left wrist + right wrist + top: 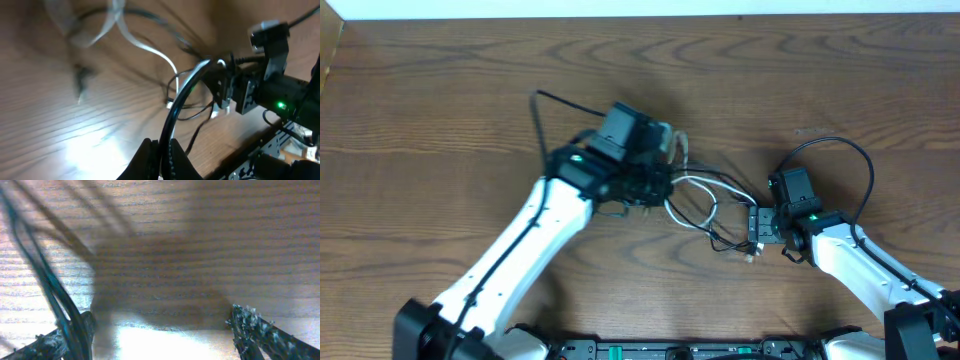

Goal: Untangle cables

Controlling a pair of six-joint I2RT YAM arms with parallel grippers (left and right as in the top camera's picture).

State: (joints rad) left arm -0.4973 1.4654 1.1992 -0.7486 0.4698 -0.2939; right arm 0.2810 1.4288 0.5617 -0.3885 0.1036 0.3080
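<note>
The robot's left gripper should draw the black cable away (174, 114) to spread out the loops, because the white cable and black cable lie bunched (714, 226) next to the right gripper.
A thin white cable (698, 179) and a thin black cable (724, 240) lie looped together on the wooden table between my two grippers. My left gripper (665, 186) is at the left end of the tangle. In the left wrist view its jaws (163, 152) are shut on the black cable (178, 97), with the white cable (145, 46) curving away beyond. My right gripper (756, 228) sits at the right end of the tangle. In the right wrist view its fingers (160, 330) are wide open, and black cable strands (50, 290) cross its left finger.
Thicker black robot cables (536, 112) (865, 165) arc behind the left arm and the right arm. The table's far edge (640, 20) meets a white wall. A metal base rail (720, 350) runs along the near edge. My right gripper also shows in the left wrist view (227, 92).
</note>
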